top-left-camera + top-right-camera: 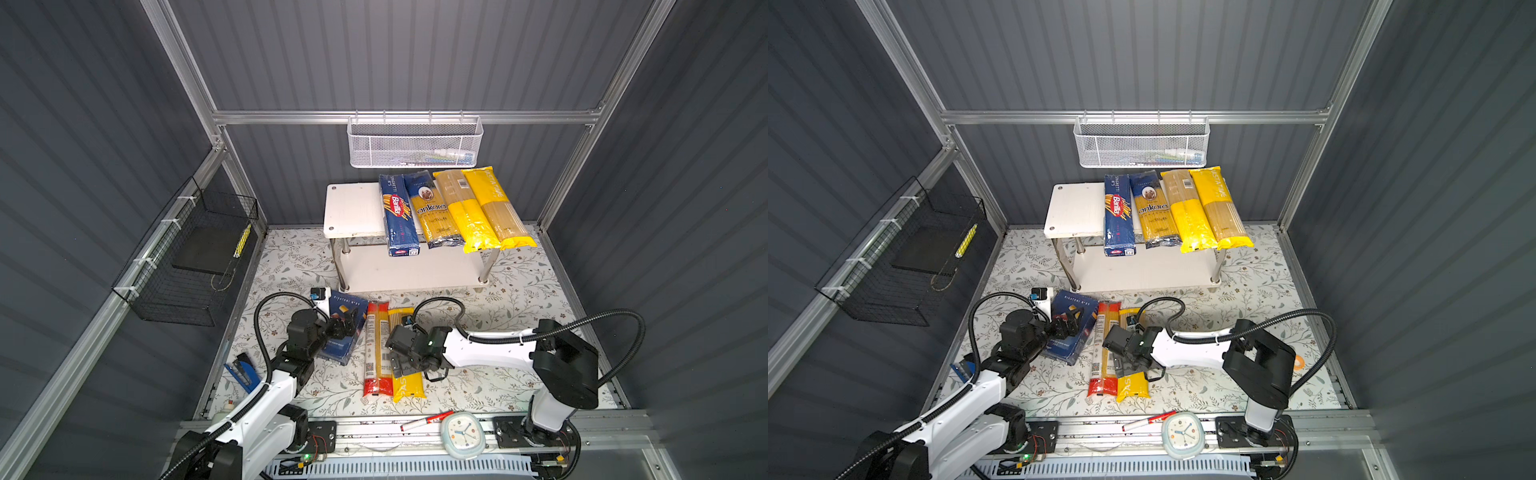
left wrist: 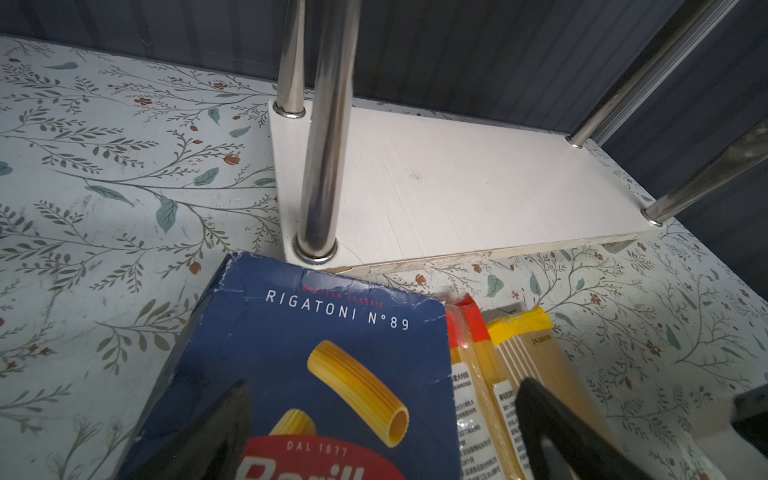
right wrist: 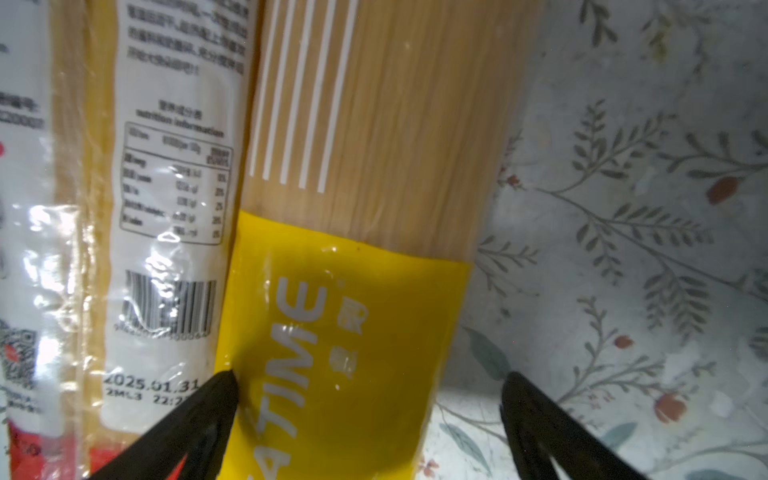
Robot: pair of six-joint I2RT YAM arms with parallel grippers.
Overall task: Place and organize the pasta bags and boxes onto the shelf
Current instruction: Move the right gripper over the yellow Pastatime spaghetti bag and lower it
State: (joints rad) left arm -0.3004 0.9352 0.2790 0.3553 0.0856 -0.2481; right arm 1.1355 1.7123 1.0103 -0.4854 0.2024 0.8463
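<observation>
The PASTATIME bag lies tight (image 3: pixel 227 288) against the red-ended bag, so the robot's right gripper needs to pull the PASTATIME bag away (image 3: pixel 344 344) first to make a gap for its finger.
On the top board of the shelf (image 1: pixel 353 208) (image 1: pixel 1075 208) lie the narrow Barilla spaghetti box (image 1: pixel 399 216), the ankara bag (image 1: pixel 434 212) and two PASTATIME bags (image 1: pixel 463 212) (image 1: pixel 496 208) side by side. The lower board (image 2: pixel 457 187) is bare. On the floor mat lie the rigatoni box (image 1: pixel 347 303) (image 2: pixel 332 332), a red-ended bag (image 1: pixel 376 349) (image 3: pixel 174 166) and a third PASTATIME bag (image 1: pixel 407 384) (image 3: pixel 353 291). My left gripper (image 1: pixel 347 326) (image 2: pixel 382 390) hangs open over the rigatoni box. My right gripper (image 1: pixel 395 361) (image 3: pixel 370 378) is open, its fingers straddling the PASTATIME bag.
A white mesh basket (image 1: pixel 415 143) hangs on the back wall above the shelf. A black wire basket (image 1: pixel 195 257) hangs on the left wall. On the front rail lie a clock (image 1: pixel 462 434) and a red marker (image 1: pixel 426 420). A blue tool (image 1: pixel 243 372) sits front left.
</observation>
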